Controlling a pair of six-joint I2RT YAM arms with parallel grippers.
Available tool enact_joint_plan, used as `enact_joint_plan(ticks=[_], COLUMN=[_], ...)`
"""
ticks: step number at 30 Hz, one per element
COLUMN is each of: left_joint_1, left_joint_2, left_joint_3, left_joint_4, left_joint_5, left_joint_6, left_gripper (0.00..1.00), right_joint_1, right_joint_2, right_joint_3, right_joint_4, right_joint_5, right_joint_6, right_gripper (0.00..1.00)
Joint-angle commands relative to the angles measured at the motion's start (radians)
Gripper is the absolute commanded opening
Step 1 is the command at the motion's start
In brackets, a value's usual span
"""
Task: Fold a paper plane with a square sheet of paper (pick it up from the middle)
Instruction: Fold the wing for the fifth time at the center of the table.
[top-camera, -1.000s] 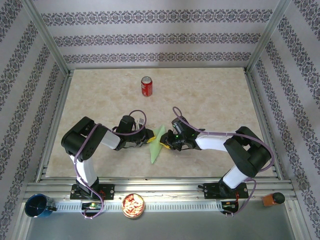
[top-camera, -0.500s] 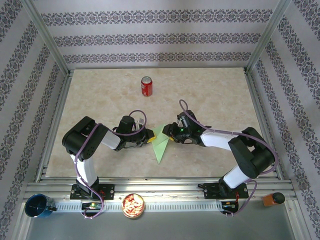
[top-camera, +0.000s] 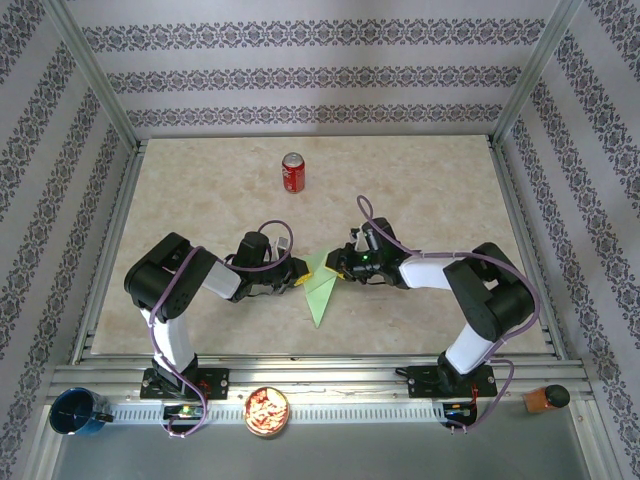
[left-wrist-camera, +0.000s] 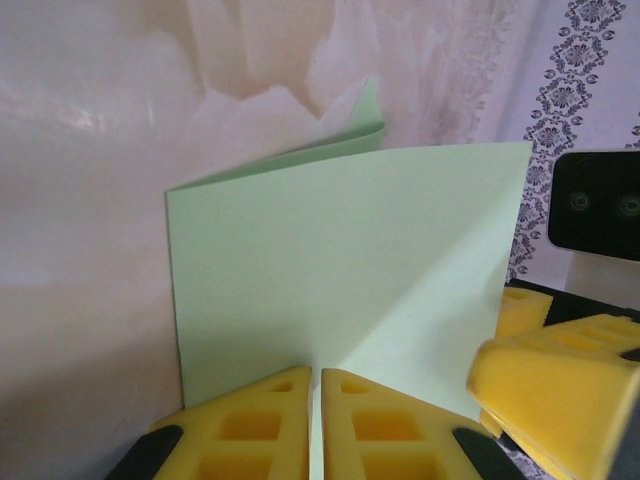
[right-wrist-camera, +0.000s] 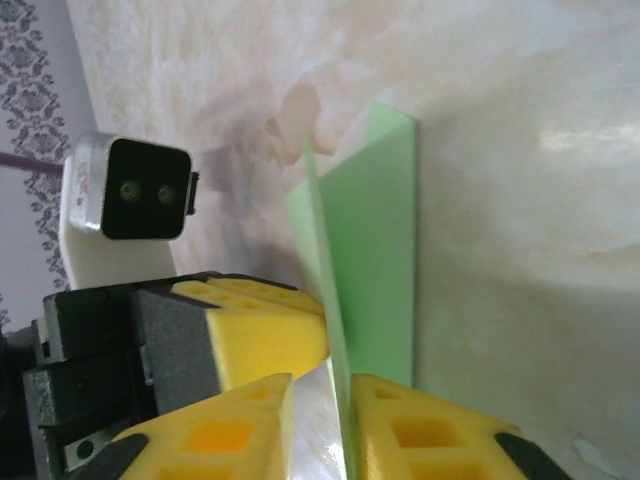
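Note:
Both grippers are crowded together at the sheet's wide end (top-camera: 317, 264). My right gripper should hold the sheet there while my left gripper goes to pinch it near the pointed tip (top-camera: 318, 319).
The square sheet of paper (top-camera: 320, 288) is light green and folded into a pointed shape, its tip toward the near edge of the table. My left gripper (top-camera: 299, 281) is shut on its left edge; in the left wrist view the yellow fingertips (left-wrist-camera: 270, 395) pinch the sheet (left-wrist-camera: 350, 260), which stands upright with a diagonal crease. My right gripper (top-camera: 341, 272) is at the sheet's right side. In the right wrist view the paper's edge (right-wrist-camera: 375, 250) runs between its fingers (right-wrist-camera: 415, 420), against the right pad, with a narrow gap to the left pad. The left gripper's fingers (right-wrist-camera: 260, 335) sit just behind.
A red can (top-camera: 292, 172) stands toward the back of the beige table (top-camera: 420, 190). Past the table's near edge are a bowl of snacks (top-camera: 267, 411), a blue cup (top-camera: 75, 412) and an orange object (top-camera: 545, 398). Metal frame posts edge the table.
The right gripper has moved from lower on the paper up to its far right edge. The paper has spread from a narrow sliver into a wider triangle. The left gripper stayed put.

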Motion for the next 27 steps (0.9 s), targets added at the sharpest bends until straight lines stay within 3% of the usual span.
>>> enact_joint_plan(ticks=[1, 6, 13, 18, 22, 27], left_joint_1=[-0.016, -0.015, -0.016, -0.016, -0.016, -0.021], left_joint_2=[-0.004, -0.017, 0.0, -0.023, -0.111, -0.295], left_joint_3=[0.017, 0.075, 0.109, 0.124, 0.134, 0.147], left_joint_4=[-0.136, -0.284, -0.326, -0.389, -0.441, -0.648], left_joint_5=[0.024, 0.046, 0.062, 0.049, 0.034, -0.074], left_joint_6=[0.061, 0.15, 0.176, 0.212, 0.262, 0.402], left_gripper=[0.11, 0.12, 0.12, 0.13, 0.22, 0.34], right_joint_1=[-0.021, -0.036, -0.059, -0.08, -0.077, -0.077], right_joint_2=[0.002, 0.031, 0.09, 0.11, 0.079, -0.074], right_joint_3=[0.03, 0.095, 0.17, 0.198, 0.173, 0.114], right_joint_4=[-0.083, -0.208, -0.263, -0.297, -0.25, -0.271], right_joint_5=[-0.048, -0.074, -0.145, -0.168, -0.162, -0.013], right_joint_6=[-0.09, -0.183, -0.24, -0.267, -0.209, -0.113], right_gripper=[0.18, 0.17, 0.17, 0.1, 0.01, 0.0])
